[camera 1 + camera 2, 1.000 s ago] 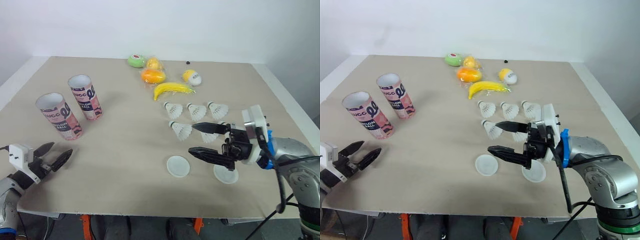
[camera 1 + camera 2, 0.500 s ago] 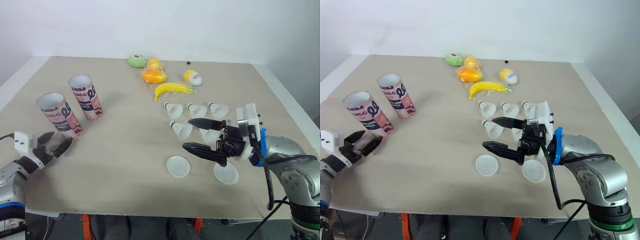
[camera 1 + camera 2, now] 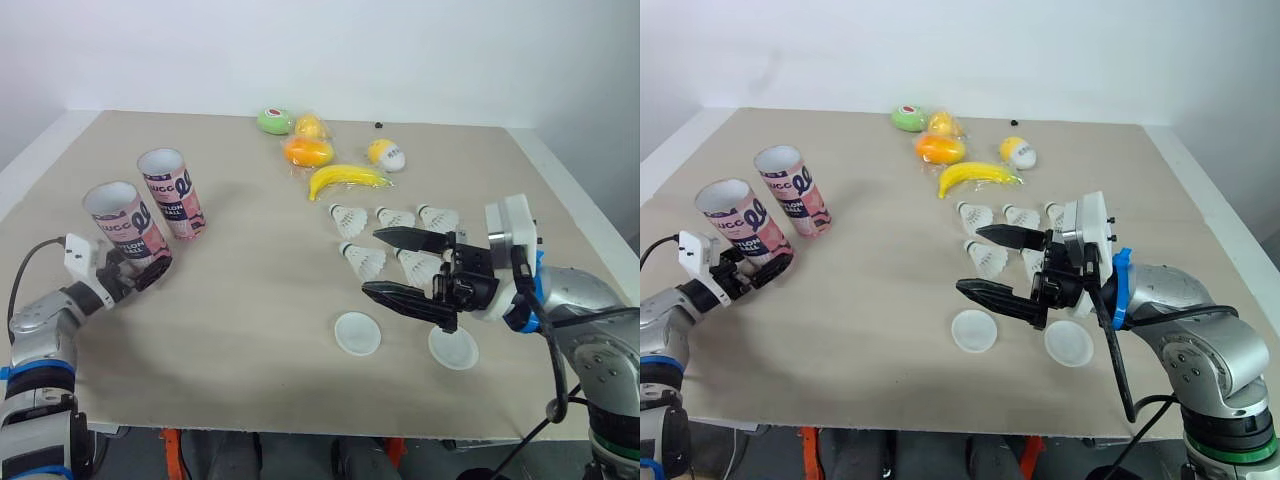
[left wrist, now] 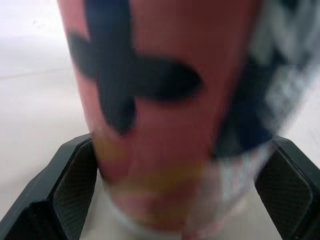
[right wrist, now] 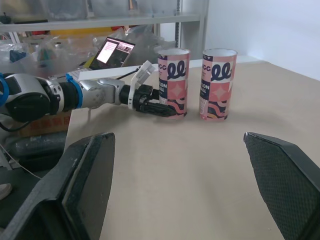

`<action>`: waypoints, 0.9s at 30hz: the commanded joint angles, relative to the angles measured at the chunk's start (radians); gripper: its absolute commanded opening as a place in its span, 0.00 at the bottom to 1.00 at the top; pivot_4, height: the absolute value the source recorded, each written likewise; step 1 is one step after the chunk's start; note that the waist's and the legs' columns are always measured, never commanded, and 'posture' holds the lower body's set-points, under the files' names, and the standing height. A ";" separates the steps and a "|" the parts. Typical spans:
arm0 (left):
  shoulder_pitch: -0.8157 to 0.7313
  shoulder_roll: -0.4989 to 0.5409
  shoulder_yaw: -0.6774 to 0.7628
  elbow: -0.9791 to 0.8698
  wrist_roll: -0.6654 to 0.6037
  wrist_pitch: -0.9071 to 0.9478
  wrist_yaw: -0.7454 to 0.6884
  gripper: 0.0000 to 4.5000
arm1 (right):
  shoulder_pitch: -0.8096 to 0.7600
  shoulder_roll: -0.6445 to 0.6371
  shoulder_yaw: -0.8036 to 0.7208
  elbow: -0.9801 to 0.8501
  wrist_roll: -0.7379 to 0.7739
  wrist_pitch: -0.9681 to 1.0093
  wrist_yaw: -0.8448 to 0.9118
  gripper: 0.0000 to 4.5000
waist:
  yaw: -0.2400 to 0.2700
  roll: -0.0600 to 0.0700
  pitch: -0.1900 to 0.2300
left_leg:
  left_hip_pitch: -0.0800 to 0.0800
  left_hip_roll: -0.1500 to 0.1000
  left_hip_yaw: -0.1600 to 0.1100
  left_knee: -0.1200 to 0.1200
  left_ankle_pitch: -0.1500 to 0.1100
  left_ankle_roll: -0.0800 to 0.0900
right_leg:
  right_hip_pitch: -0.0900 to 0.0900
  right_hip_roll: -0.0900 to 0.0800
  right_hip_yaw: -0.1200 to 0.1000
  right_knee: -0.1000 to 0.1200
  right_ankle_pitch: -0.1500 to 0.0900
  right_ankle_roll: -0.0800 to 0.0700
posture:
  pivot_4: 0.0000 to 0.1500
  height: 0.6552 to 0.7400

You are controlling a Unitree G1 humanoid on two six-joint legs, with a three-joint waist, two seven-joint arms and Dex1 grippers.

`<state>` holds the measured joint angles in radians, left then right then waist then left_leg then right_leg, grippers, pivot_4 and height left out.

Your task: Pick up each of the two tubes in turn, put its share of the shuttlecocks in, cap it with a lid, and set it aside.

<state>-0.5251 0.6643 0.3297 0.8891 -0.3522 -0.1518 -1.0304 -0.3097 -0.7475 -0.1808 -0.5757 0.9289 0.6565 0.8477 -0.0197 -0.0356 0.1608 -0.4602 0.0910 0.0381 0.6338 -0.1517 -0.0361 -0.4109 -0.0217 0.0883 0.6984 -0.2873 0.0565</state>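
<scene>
The robot will tilt and load the near tube (image 3: 133, 228), and the tube's share of shuttlecocks should nest below the tube's rim, because their flared skirts (image 3: 368, 264) fit the tube's opening.
Two pink printed tubes stand open-topped at the table's left: the near tube (image 3: 125, 230) and the far tube (image 3: 170, 193). My left gripper (image 3: 132, 275) is open, its fingers (image 4: 75, 185) straddling the near tube's base (image 4: 170, 125). Several white shuttlecocks (image 3: 362, 260) lie right of centre, with two round white lids (image 3: 357, 333) (image 3: 452, 347) nearer the front edge. My right gripper (image 3: 370, 262) hovers wide open over the shuttlecocks and lids with nothing in it. The right wrist view shows both tubes (image 5: 173, 82) and the left gripper (image 5: 150, 102) at the near one.
A banana (image 3: 345, 180), an orange fruit (image 3: 307, 151), a green ball (image 3: 272, 121) and a yellow-white ball (image 3: 386, 153) lie at the back of the table (image 3: 250, 300). Open tabletop separates the tubes from the shuttlecocks.
My left gripper has moved forward from the front-left edge to the near tube's base, and that tube's top has shifted slightly right. My right gripper has edged left, still open.
</scene>
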 commanded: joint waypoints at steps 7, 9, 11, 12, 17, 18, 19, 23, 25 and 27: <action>-0.032 -0.015 -0.017 -0.015 0.015 -0.032 0.007 1.00 | -0.008 -0.018 -0.052 -0.053 0.035 -0.008 -0.029 0.98 | 0.000 0.000 0.000 | 0.000 0.000 -0.001 0.000 0.000 0.000 | 0.000 0.000 -0.001 0.000 0.000 0.000 | 1.00 0.46; -0.033 -0.021 -0.013 -0.021 0.010 -0.035 0.011 1.00 | -0.010 -0.021 -0.053 -0.052 0.037 -0.007 -0.031 0.98 | 0.000 0.000 0.000 | 0.000 0.000 -0.001 0.000 0.000 0.000 | 0.000 0.000 -0.001 0.000 0.000 0.000 | 1.00 0.46; -0.032 -0.024 -0.010 -0.026 0.007 -0.037 0.010 1.00 | -0.008 -0.023 -0.052 -0.053 0.037 -0.008 -0.032 0.98 | 0.000 0.000 0.000 | 0.000 0.000 -0.001 0.000 0.000 0.000 | 0.000 0.000 -0.001 0.000 0.000 0.000 | 1.00 0.46; -0.031 -0.025 -0.009 -0.027 0.007 -0.041 0.015 0.94 | -0.006 -0.025 -0.051 -0.055 0.038 -0.008 -0.033 1.00 | 0.000 0.000 0.000 | 0.000 0.000 -0.001 0.000 0.000 0.000 | 0.000 0.000 -0.001 0.000 0.000 0.000 | 1.00 0.46; -0.022 -0.036 -0.011 -0.047 0.007 -0.040 0.040 0.69 | -0.013 -0.032 -0.051 -0.055 0.043 -0.007 -0.034 1.00 | 0.000 0.000 0.000 | 0.000 0.000 -0.001 0.000 0.000 0.000 | 0.000 0.000 -0.001 0.000 0.000 0.000 | 1.00 0.46; -0.018 -0.038 -0.012 -0.055 0.006 -0.039 0.040 0.69 | -0.014 -0.033 -0.050 -0.054 0.042 -0.007 -0.033 1.00 | 0.000 0.000 0.000 | 0.000 0.000 -0.001 0.000 0.000 0.000 | 0.000 0.000 -0.002 0.000 0.000 0.000 | 1.00 0.46; -0.015 -0.040 -0.012 -0.061 0.005 -0.038 0.042 0.69 | -0.015 -0.035 -0.048 -0.052 0.042 -0.007 -0.033 1.00 | 0.000 0.000 0.000 | 0.000 0.000 -0.001 0.000 0.000 0.000 | 0.001 0.000 -0.002 0.000 0.000 0.000 | 1.00 0.46; 0.019 -0.044 -0.013 -0.119 -0.002 -0.018 0.038 0.69 | -0.017 -0.038 -0.047 -0.050 0.046 -0.008 -0.032 1.00 | 0.000 0.000 0.000 | 0.000 0.000 -0.002 0.000 0.000 0.000 | 0.001 0.000 -0.002 0.000 0.000 0.000 | 1.00 0.46; 0.042 -0.040 -0.016 -0.161 -0.008 0.005 0.028 0.69 | -0.016 -0.040 -0.044 -0.049 0.044 -0.007 -0.034 1.00 | 0.000 0.000 0.000 | -0.001 0.000 -0.002 0.000 0.000 0.000 | 0.001 0.000 -0.002 0.000 0.000 0.000 | 1.00 0.46; 0.081 -0.030 -0.030 -0.245 -0.022 0.073 0.003 0.69 | -0.009 -0.045 -0.039 -0.044 0.034 -0.003 -0.035 1.00 | 0.000 0.000 0.000 | -0.001 0.000 -0.002 0.000 0.000 0.000 | 0.001 0.000 -0.002 0.000 0.000 0.000 | 1.00 0.46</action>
<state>-0.4612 0.6112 0.3073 0.7368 -0.3516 -0.1264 -1.0016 -0.3099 -0.7773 -0.1975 -0.5956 0.9575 0.6566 0.8196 -0.0201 -0.0357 0.1609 -0.4608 0.0910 0.0364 0.6340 -0.1515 -0.0363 -0.4103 -0.0215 0.0867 0.6984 -0.2877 0.0564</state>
